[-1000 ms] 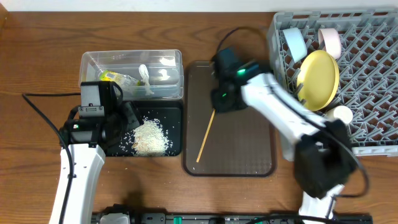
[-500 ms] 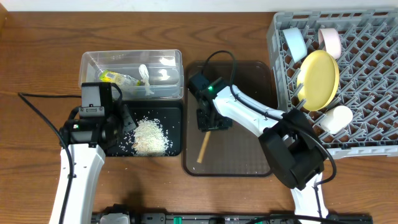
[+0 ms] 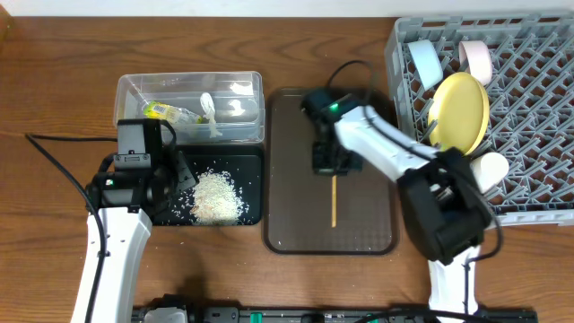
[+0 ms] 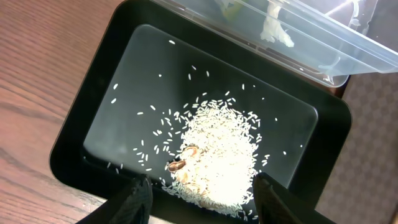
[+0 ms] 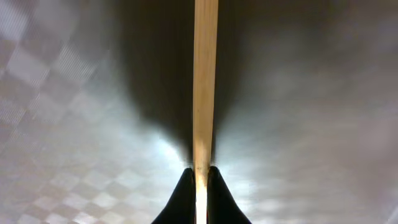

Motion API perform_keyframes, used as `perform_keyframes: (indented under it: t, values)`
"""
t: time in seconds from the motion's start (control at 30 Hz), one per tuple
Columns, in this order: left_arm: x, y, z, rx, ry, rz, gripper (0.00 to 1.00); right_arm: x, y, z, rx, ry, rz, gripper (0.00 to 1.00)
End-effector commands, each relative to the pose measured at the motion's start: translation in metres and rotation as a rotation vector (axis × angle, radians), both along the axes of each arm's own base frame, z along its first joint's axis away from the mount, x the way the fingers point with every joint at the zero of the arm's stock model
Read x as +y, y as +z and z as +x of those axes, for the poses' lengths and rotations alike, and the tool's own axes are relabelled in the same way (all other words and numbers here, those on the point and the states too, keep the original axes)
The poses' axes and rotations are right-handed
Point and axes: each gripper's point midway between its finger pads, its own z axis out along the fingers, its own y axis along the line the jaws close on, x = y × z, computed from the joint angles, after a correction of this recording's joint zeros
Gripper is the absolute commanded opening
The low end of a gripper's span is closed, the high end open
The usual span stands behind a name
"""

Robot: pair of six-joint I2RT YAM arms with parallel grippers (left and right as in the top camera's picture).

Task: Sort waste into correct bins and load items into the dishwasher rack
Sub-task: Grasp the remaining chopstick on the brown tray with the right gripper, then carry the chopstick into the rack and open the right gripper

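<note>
The wooden chopstick (image 3: 334, 203) is parallel to the rack's free strip (image 3: 416, 136) beside the yellow plate, so my right gripper should go on moving over that strip before it lets go there.
My right gripper (image 3: 330, 167) (image 5: 201, 180) is shut on the wooden chopsticks (image 3: 333, 202) (image 5: 205, 81), which point toward the front over the brown tray (image 3: 287, 197). My left gripper (image 4: 202, 196) is open above the black tray (image 3: 256, 184) (image 4: 99, 112), which holds a heap of white rice (image 3: 218, 196) (image 4: 217, 155). The clear tub (image 3: 251, 90) (image 4: 323, 43) holds the green-yellow wrapper (image 3: 168, 112) and a white scrap (image 3: 208, 109). The grey rack (image 3: 538, 99) holds the yellow plate (image 3: 459, 103), blue bowl (image 3: 423, 61), pinkish bowl (image 3: 476, 59) and white cup (image 3: 489, 169).
The brown tray lies between the black tray and the rack. Black cables (image 3: 54, 157) run over the wooden table on the left. The rack's near-left corner stands close to my right arm.
My right gripper has taken hold of the chopsticks and swung them from a slant at the tray's left to straight, toward the tray's middle. The left arm has not moved.
</note>
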Motion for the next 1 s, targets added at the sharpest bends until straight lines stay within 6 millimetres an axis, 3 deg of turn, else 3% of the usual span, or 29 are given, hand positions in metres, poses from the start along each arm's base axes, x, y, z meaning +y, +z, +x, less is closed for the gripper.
perform_keyframes:
  t: [0.0,0.17,0.27,0.37,0.47,0.63,0.7,0.8,0.9,0.97]
  values:
    - [0.003,-0.001,0.000,0.007,-0.003,0.016,0.56,-0.024,0.054,0.026,-0.135,0.106,0.053,0.01]
    - [0.003,-0.001,0.000,0.006,-0.003,0.016,0.56,-0.076,0.109,0.039,-0.248,0.208,0.062,0.01]
    - [0.003,-0.001,0.000,0.006,-0.003,0.016,0.56,-0.112,0.132,0.045,-0.303,0.194,0.049,0.01]
    - [0.003,-0.001,0.001,0.003,-0.003,0.016,0.56,-0.146,0.140,0.047,-0.320,0.142,0.033,0.01]
    - [0.003,0.000,0.002,-0.001,-0.003,0.016,0.56,-0.169,0.135,0.049,-0.300,0.135,0.024,0.01]
    - [0.003,0.000,0.002,-0.002,-0.003,0.016,0.56,-0.178,0.119,0.051,-0.263,0.148,0.053,0.01]
    - [0.003,0.000,0.002,-0.001,-0.003,0.016,0.56,-0.179,0.115,0.057,-0.269,0.148,0.046,0.09]
    - [0.002,0.000,0.002,-0.001,-0.005,0.013,0.68,-0.178,0.117,0.064,-0.300,0.149,0.046,0.22]
    - [0.003,0.000,0.003,-0.006,-0.005,0.015,0.70,-0.177,0.123,0.067,-0.325,0.136,0.053,0.38]
    - [0.002,0.003,0.007,-0.027,-0.008,0.014,0.72,-0.177,0.128,0.068,-0.343,0.114,0.055,0.41]
